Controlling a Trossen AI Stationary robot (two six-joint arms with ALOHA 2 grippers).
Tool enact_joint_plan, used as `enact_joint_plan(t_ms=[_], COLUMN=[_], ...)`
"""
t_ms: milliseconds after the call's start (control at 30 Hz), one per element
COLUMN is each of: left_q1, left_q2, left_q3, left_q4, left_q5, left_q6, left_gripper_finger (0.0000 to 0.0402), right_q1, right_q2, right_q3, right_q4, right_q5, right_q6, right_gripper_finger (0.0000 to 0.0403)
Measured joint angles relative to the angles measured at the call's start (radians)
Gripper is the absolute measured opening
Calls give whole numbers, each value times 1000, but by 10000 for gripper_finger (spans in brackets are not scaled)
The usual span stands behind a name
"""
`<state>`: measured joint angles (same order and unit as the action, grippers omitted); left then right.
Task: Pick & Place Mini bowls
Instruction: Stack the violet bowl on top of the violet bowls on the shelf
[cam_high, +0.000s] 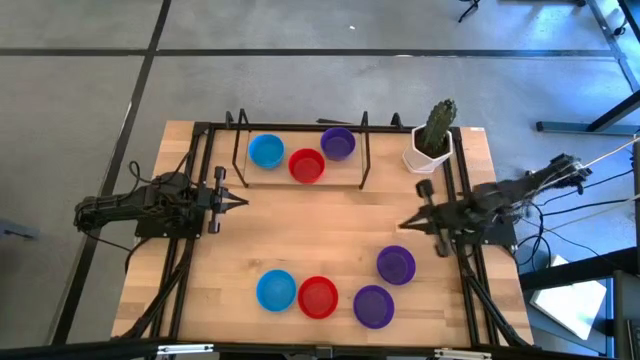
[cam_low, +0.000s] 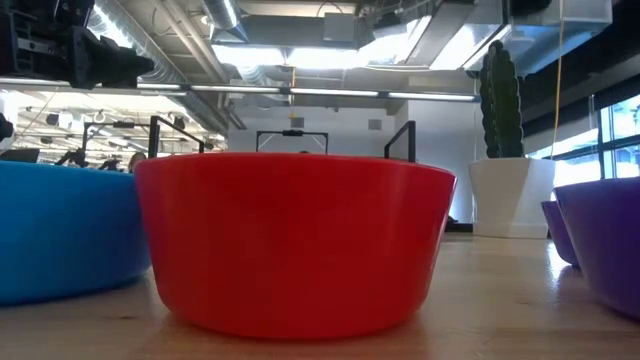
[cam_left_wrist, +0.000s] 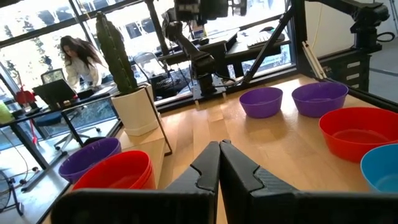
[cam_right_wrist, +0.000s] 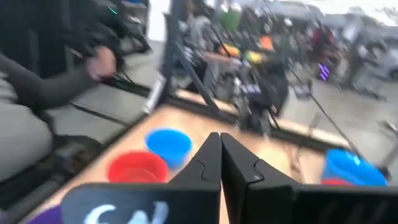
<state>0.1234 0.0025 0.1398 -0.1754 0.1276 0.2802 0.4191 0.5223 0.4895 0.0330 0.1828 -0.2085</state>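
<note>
The nearest purple bowl's far rim (cam_high: 398, 249) faces my right gripper across open wood (cam_high: 394, 238). I should move toward that rim next until my fingers are open astride it.
Seven bowl spots show in the high view. Near the far edge stand a blue bowl (cam_high: 266, 151), a red bowl (cam_high: 306, 165) and a purple bowl (cam_high: 338, 143). Along the near edge rest a blue bowl (cam_high: 276, 290), a red bowl (cam_high: 318, 297) and two purple bowls (cam_high: 373, 306) (cam_high: 396, 265). All sit upright on their bases. My left gripper (cam_high: 240, 203) (cam_left_wrist: 219, 146) hovers shut at the table's left middle. My right gripper (cam_high: 403, 225) (cam_right_wrist: 220, 138) hovers shut at the right middle, just beyond the nearer purple bowls. The low view is filled by the near red bowl (cam_low: 290, 240).
A white pot with a green cactus (cam_high: 432, 140) stands at the far right corner. A black metal frame (cam_high: 362, 150) rises around the far bowls. Bare wood (cam_high: 320, 225) lies between the two grippers. People show in the room beyond the table.
</note>
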Motion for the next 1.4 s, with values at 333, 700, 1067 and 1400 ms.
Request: enact_joint_plan(t_ms=[333,700,1067,1400], left_q1=[0,0,0,0], left_q2=[0,0,0,0], left_q3=[0,0,0,0], left_q4=[-2,-8,-8,-8], left_q5=[0,-2,-3,-3], left_q6=[3,3,3,3], left_gripper_finger=[3,3,3,3], right_q1=[-79,-105,-104,-73], right_q2=[2,8,32,375], right_q3=[-244,-398,-375,56], right_q4=[297,401,368,-246], right_q5=[-98,-17,-39,20], right_q6=[-50,-25,14,203], right_gripper_finger=[0,8,11,12])
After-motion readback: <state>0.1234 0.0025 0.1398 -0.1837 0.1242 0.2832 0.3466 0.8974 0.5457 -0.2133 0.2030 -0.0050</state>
